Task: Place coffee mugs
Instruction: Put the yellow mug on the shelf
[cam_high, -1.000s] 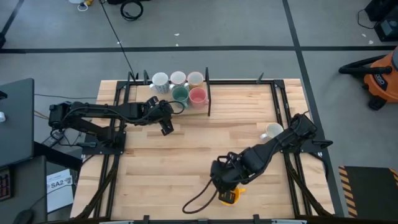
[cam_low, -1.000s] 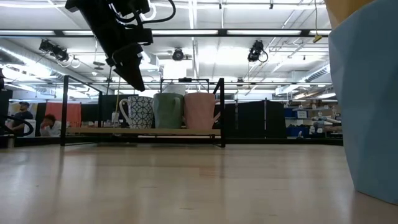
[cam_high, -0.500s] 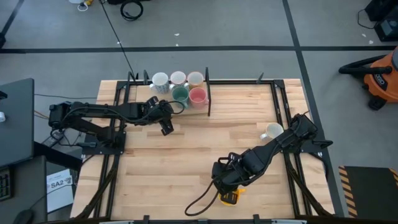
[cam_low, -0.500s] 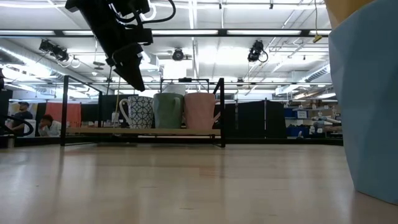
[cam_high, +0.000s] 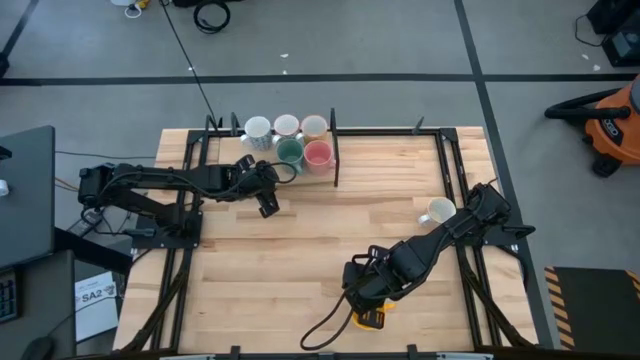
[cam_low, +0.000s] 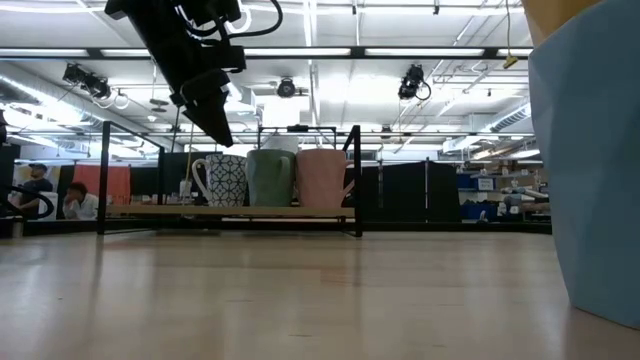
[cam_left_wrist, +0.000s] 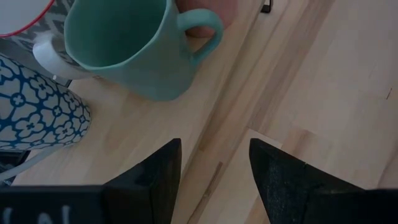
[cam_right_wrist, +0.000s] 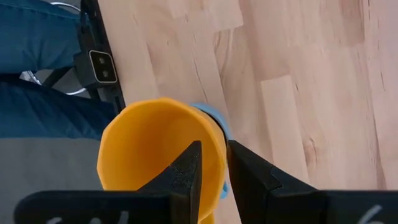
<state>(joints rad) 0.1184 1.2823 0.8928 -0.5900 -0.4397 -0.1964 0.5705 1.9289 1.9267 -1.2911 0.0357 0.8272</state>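
The robot's right gripper has its open fingers on either side of the orange mug's rim (cam_right_wrist: 215, 140), so it should keep going down until the mug's rim sits deeper in the fingers' gap (cam_right_wrist: 216, 152), and then close.
An orange mug (cam_right_wrist: 155, 149) stands near the table's near edge, seemingly on a light blue mug (cam_low: 590, 170) that peeps out beneath it (cam_right_wrist: 216, 117). My right gripper (cam_right_wrist: 213, 163) is above it, open over its rim. A low tray (cam_high: 262, 158) at the far edge holds three white mugs (cam_high: 286, 126), a green mug (cam_left_wrist: 124, 43) and a pink mug (cam_high: 318, 154), all standing on their bases. My left gripper (cam_left_wrist: 214, 180) hovers open just near of the tray, touching nothing. Another white mug (cam_high: 437, 210) stands beside my right arm. My right gripper holds nothing; its fingers hover just above the orange mug's rim, with one finger (cam_right_wrist: 186, 168) over the inside of the cup and the other (cam_right_wrist: 249, 174) outside. The fingers come from above, pointing down. The mug stands upright; what carries it is hidden below.
Black frame posts (cam_low: 357, 180) stand at the tray's corners. A black rail frame (cam_high: 455, 180) runs along the table's sides. A cable loop (cam_high: 320, 330) lies by my right gripper near the near edge. People sit far off in the room (cam_low: 75, 203). Bare wood lies mid-table (cam_high: 330, 230).
My right gripper has crept a little toward the near edge over the orange mug. The mugs have stayed where they were.
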